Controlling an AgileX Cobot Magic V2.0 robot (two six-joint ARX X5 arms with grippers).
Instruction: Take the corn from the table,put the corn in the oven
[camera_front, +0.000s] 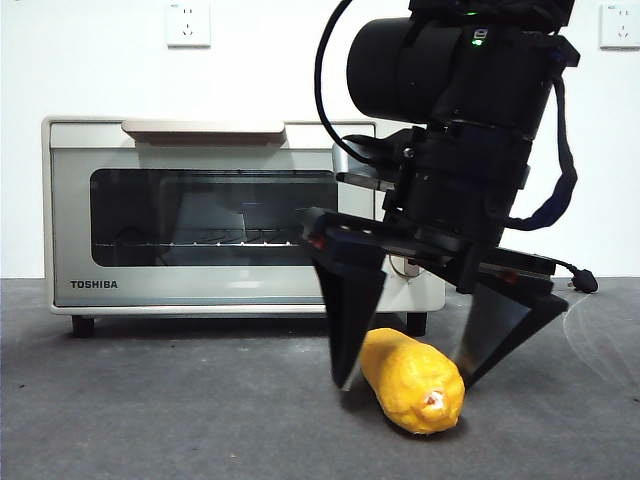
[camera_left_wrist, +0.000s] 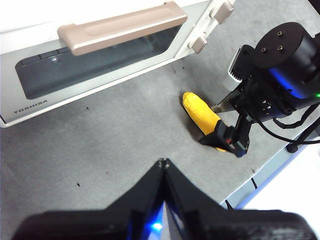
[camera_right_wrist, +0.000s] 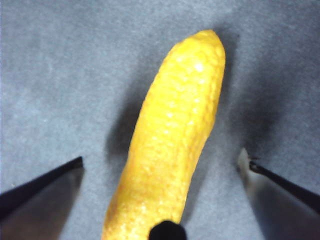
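The door's handle (camera_front: 204, 130) is along the top edge of the oven's glass door (camera_front: 215, 218). The door will fold down flat when I open it.
The yellow-orange corn (camera_front: 412, 391) lies on the dark grey table (camera_front: 150, 410), just in front of the oven's right end, its pale stub end toward the front camera. My right gripper (camera_front: 405, 380) has come down over it and stands open, one jaw on each side of the cob (camera_right_wrist: 172, 145), neither touching it. The cream-white Toshiba oven (camera_front: 200, 225) stands behind with its dark glass door shut. My left gripper (camera_left_wrist: 164, 161) is shut and holds nothing; it hovers over bare table, well away from the corn (camera_left_wrist: 200, 114).
The oven's black cord (camera_front: 580, 278) runs off to the right behind the right arm. The table's edge (camera_left_wrist: 260, 172) lies close to the corn in the left wrist view. A white wall with sockets (camera_front: 188, 22) backs the scene.
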